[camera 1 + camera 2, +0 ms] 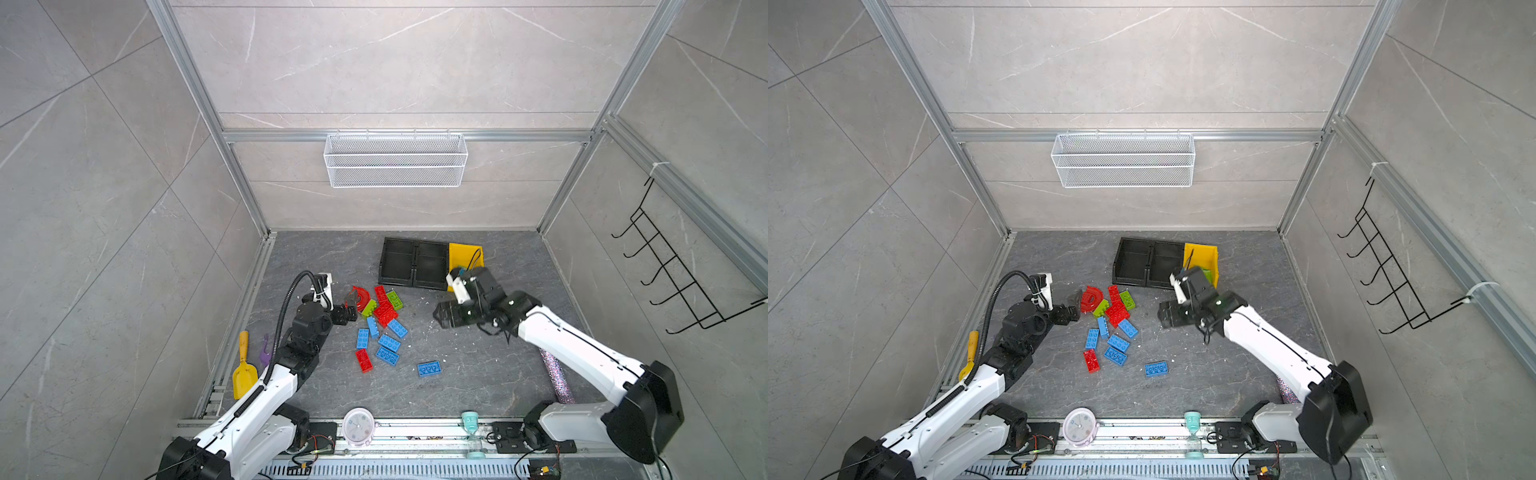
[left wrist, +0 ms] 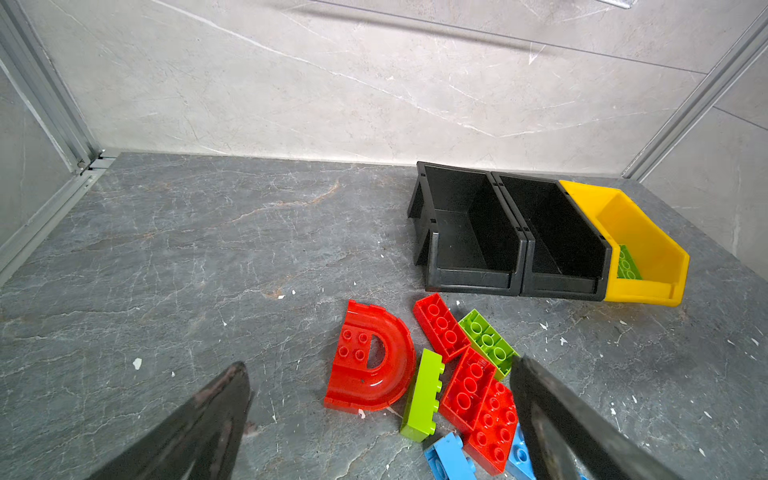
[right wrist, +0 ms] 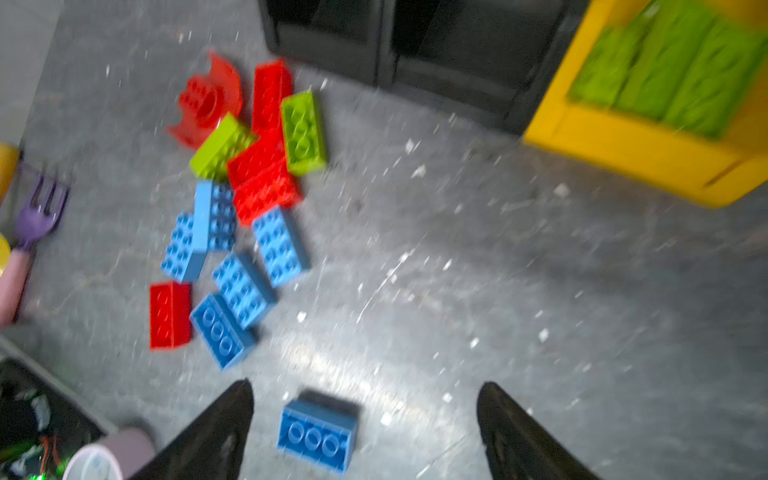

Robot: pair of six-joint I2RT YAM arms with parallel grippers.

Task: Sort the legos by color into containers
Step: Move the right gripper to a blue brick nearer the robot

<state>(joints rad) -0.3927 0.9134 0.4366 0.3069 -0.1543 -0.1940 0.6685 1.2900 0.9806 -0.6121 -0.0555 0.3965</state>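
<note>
The lone blue brick is clear of the heap, so my right gripper should keep going down toward it until the fingers can close on the brick's free ends.
The loose legos lie in a heap mid-floor: a red arch, lime green bricks, red bricks and several blue bricks. One blue brick lies apart. The containers stand at the back: two black bins and a yellow bin holding green bricks. My left gripper is open, raised above the floor near the arch. My right gripper is open and empty, raised in front of the bins.
A yellow toy shovel and purple fork lie by the left rail. A pink clock and teal hourglass stand on the front rail. A glittery roll lies right. A white mesh basket hangs on the back wall.
</note>
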